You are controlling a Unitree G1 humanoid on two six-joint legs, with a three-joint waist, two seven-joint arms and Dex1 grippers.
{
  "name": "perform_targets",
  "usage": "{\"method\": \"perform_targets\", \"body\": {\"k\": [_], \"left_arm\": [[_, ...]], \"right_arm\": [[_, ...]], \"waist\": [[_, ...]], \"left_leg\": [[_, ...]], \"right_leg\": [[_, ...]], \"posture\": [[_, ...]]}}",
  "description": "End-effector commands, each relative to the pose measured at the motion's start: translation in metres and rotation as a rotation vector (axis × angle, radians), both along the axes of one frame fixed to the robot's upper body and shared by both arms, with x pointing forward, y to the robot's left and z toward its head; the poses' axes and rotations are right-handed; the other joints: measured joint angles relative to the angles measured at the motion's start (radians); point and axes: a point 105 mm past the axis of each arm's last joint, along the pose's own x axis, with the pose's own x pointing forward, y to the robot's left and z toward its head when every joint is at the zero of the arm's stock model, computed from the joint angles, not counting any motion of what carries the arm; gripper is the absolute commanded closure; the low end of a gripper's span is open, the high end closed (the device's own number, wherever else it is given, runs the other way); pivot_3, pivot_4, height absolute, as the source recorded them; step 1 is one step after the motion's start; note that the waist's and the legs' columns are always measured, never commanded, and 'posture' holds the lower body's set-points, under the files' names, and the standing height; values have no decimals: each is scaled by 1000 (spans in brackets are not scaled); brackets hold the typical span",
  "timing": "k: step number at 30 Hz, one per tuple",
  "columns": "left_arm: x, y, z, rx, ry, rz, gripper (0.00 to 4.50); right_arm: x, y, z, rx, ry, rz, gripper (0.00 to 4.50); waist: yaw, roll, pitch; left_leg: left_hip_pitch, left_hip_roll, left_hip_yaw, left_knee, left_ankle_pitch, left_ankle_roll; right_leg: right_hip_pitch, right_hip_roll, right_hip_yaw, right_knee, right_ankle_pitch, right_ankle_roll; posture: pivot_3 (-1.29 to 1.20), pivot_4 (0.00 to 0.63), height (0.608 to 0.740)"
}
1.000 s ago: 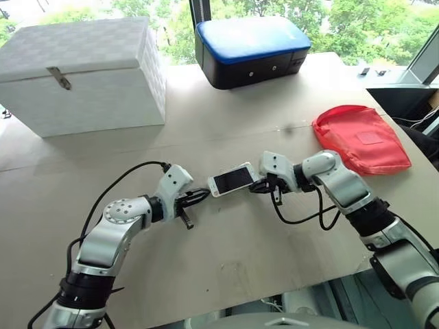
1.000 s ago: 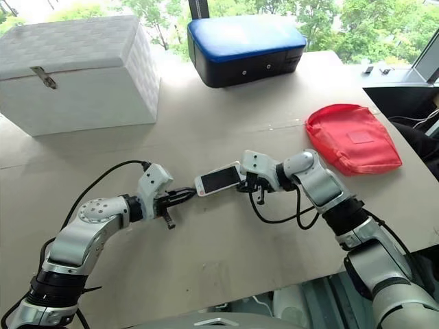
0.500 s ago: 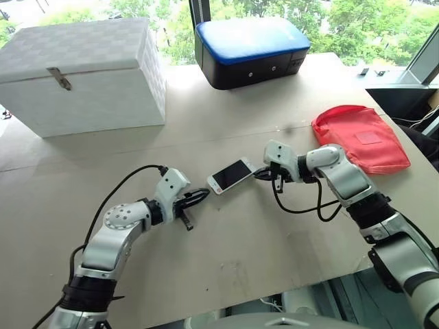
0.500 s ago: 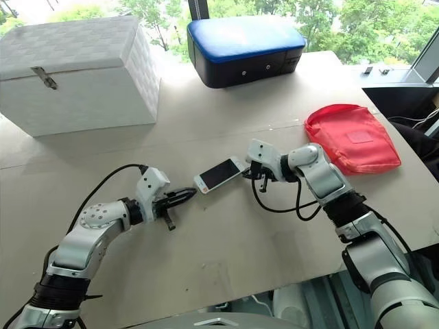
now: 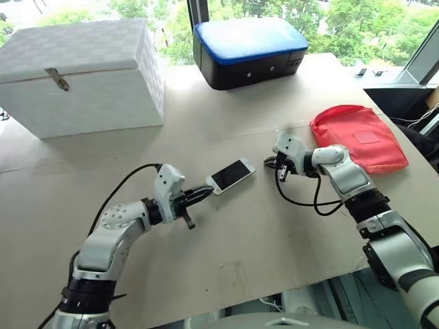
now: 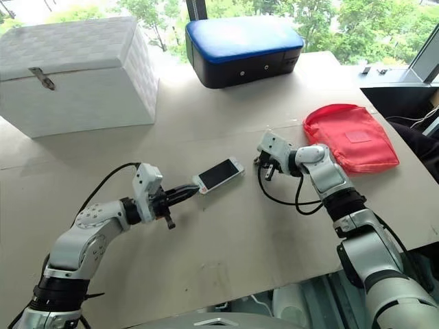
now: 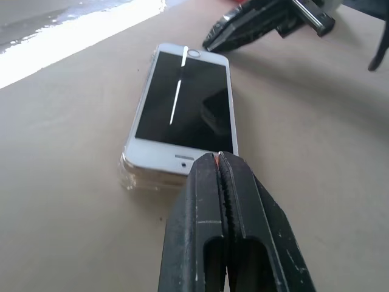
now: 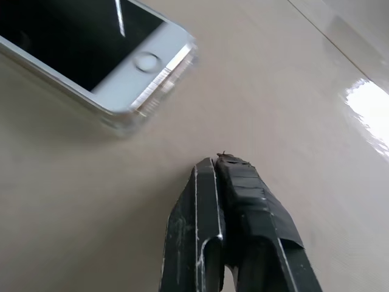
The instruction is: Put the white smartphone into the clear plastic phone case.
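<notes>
The white smartphone is lying at a slant, and my right gripper's fingers are clear of its home-button end. Next, my right gripper comes back and braces that end of the smartphone.
The white smartphone lies screen up on the table, between my two grippers. The clear plastic phone case shows as a glossy transparent rim around the phone's home-button end and under its other end. My left gripper is shut, and its tips touch the phone's end on the robot's left. My right gripper is also shut, holds nothing, and stands a short way off the home-button end. The left wrist view looks along the shut left fingers at the phone, with the right gripper beyond it.
A white box stands at the back left. A black case with a blue lid is at the back middle. A red pouch lies to the right of my right arm. Black cables hang from both wrists.
My right gripper has drawn back to the right, off the phone's end. My left gripper has moved up to the phone's other end. The phone has turned a little, its right end now further back.
</notes>
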Motion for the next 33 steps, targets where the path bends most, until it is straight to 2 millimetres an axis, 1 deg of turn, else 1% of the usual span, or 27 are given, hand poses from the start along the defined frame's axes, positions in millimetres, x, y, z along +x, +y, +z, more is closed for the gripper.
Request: {"method": "perform_targets", "body": {"k": [1,3,7,11,13,15,18,22,26,28,30,33], "left_arm": [[3,-1,9,20,-30,4,4449],[4,1,7,43,-20,18,4449],[4,2,7,52,-21,25,4449],[4,1,22,-11,-57,37,4449],[6,4,29,-36,-76,62,4449],[7,13,33,-69,-76,106,4449],[1,20,32,-67,-60,103,4449],[-6,19,21,2,-17,49,4449],[4,21,8,92,18,70,4449],[4,24,-9,182,64,66,4449],[4,26,-21,235,97,60,4449],[1,26,-38,303,146,34,4449]], "right_arm": [[-28,23,-3,54,72,147,4500],[-37,25,-5,58,90,170,4500],[-41,20,-5,63,96,146,4500],[-44,7,-2,61,76,99,4500],[-42,-7,3,54,58,55,4500],[-47,-18,12,65,58,42,4500],[-56,-22,25,84,53,62,4500],[-67,-8,48,158,37,110,4500],[-82,7,67,210,10,199,4500],[-89,11,72,219,11,238,4500],[-95,14,74,219,23,273,4500],[-101,13,70,187,41,290,4500]], "waist": [[-2,0,0],[-1,0,0],[4,0,0],[8,0,0],[10,0,0],[10,0,0],[6,0,0],[3,0,0],[15,0,0],[16,0,0],[16,0,0],[18,0,0]], "left_leg": [[0,0,0,0,0,0],[0,0,0,0,0,0],[-1,0,0,0,0,0],[-1,0,-1,0,0,0],[-1,0,-1,0,0,0],[-1,0,-1,0,0,0],[-1,0,-1,0,0,0],[0,1,-1,0,0,0],[-1,0,-2,0,0,0],[-1,0,-1,0,0,0],[-1,-1,-1,0,0,0],[0,0,-1,0,0,0]], "right_leg": [[0,0,0,0,0,0],[0,1,0,0,0,0],[0,0,0,0,0,0],[0,0,0,0,0,0],[0,0,0,0,0,0],[0,0,0,0,0,0],[0,-1,0,0,0,0],[0,1,0,0,0,0],[0,1,0,0,0,0],[0,1,0,-1,0,0],[0,0,0,-1,0,0],[0,0,0,-1,0,0]], "posture": [[0,150,734],[0,150,734],[0,150,734],[0,150,734],[0,150,734],[0,150,734],[0,150,734],[0,150,734],[0,150,734],[0,150,734],[0,150,734],[0,150,734]]}}
